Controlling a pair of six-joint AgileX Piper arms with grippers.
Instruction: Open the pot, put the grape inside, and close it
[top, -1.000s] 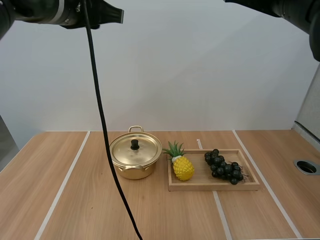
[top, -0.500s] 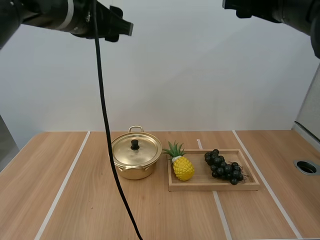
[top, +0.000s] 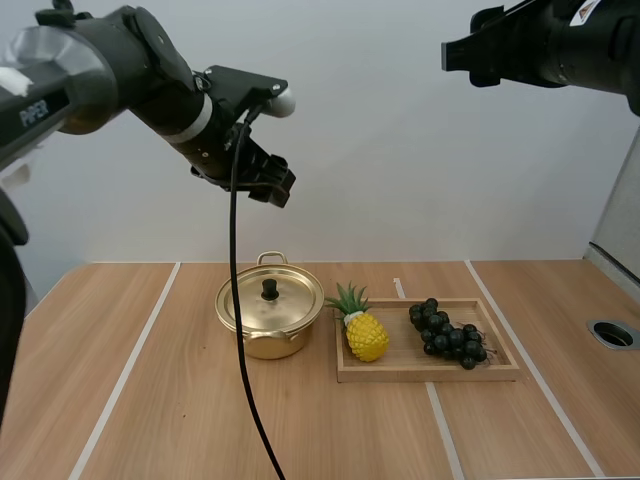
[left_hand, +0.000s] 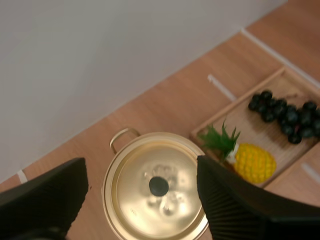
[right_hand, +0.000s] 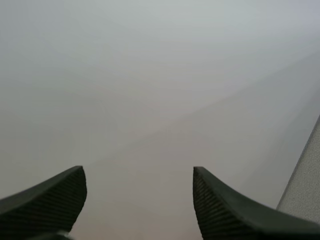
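The lid (top: 270, 300) will come off in one piece and leave the gold pot standing when I lift, because the round rim (top: 319, 300) just rests over the pot.
A gold pot (top: 270, 318) with its lid on and a black knob (top: 269, 289) stands on the table left of a wooden tray (top: 500, 368). A bunch of dark grapes (top: 447, 333) lies in the tray's right half. My left gripper (top: 273, 185) hangs high above the pot, open and holding nothing. In the left wrist view its fingers (left_hand: 235, 200) stand wide apart over the pot lid (left_hand: 155, 187), with the grapes (left_hand: 287, 117) beyond. High up at the right, my right gripper (top: 457, 52) is open and faces the white wall, its fingers (right_hand: 225, 205) apart.
A yellow toy pineapple (top: 363, 328) lies in the tray's left half, close to the pot. A round metal hole (top: 613, 333) sits in the table at the far right. White lines run across the wooden tabletop (top: 150, 420).
My left arm has swung down and to the right, from the top edge to a spot above the pot. The right arm has dropped a little. Pot, grapes and tray have not moved.
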